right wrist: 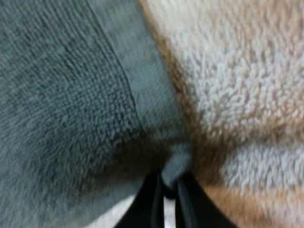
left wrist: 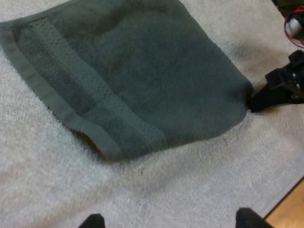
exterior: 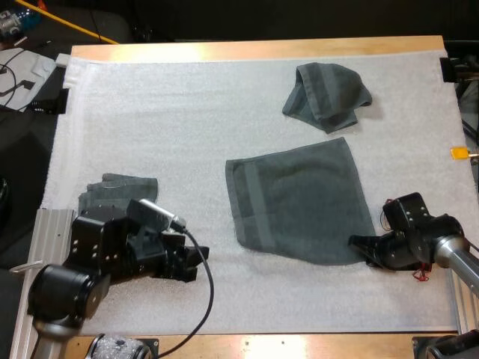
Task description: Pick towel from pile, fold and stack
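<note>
I am facing the towel's near edge, which bows loosely between its corners, so I expect the towel to sag in the middle when I carry both corners across.
A dark grey-green towel lies spread flat in the middle of the mat. My right gripper sits at its near right corner. The right wrist view has that gripper shut on the towel's corner, with the fabric pinched between the two black fingers. My left gripper hovers above the mat, left of the flat towel, and is open; its fingertips stand wide apart, short of the towel. The other arm's gripper touches the towel's corner.
A crumpled towel lies at the far side of the mat. A folded stack sits by my left arm near the mat's left edge. Bare white mat stretches between them. The table's wooden front edge is close.
</note>
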You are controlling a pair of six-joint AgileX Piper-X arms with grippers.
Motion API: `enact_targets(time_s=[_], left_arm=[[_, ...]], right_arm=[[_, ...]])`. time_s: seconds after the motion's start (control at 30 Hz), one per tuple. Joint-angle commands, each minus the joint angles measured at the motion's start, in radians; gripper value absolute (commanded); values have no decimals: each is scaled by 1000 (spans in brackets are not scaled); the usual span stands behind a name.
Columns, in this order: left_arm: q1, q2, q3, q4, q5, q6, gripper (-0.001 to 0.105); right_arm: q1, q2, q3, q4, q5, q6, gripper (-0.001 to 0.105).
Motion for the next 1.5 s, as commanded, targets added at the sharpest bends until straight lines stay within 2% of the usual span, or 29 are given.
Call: enact_targets(time_s=[0.0, 0.03, 0.1, 0.23, 0.5, 0.7, 0.8, 0.87, 1.13, 1.47], left_arm=[[-43, 49, 5, -47, 26, 7, 55], [-62, 65, 8, -55, 26, 6, 55], [-22, 75, -3, -39, 31, 6, 55], [-43, 136, 6, -61, 52, 14, 54], [-165, 277, 37, -174, 56, 3, 54], [-228, 443, 34, -273, 8, -31, 54], [-232, 530, 34, -314, -8, -44, 55], [-230, 519, 37, -311, 10, -44, 56], [-225, 728, 39, -400, 9, -60, 56], [-228, 831, 40, -478, 14, -59, 56]], right_arm=[[1, -52, 0, 23, -11, -9, 0], [2, -62, 1, 31, -11, -10, 0], [0, -58, -1, 60, -13, -18, 0], [1, -111, -1, 103, -8, -25, 0], [0, -150, 0, 119, 2, -23, 0], [0, -147, 1, 114, 7, -21, 0], [-1, -147, 1, 115, 6, -18, 0], [-1, -147, -1, 114, 1, -16, 0], [-2, -144, -1, 123, 2, -19, 0], [0, -143, -2, 122, 3, -21, 0]])
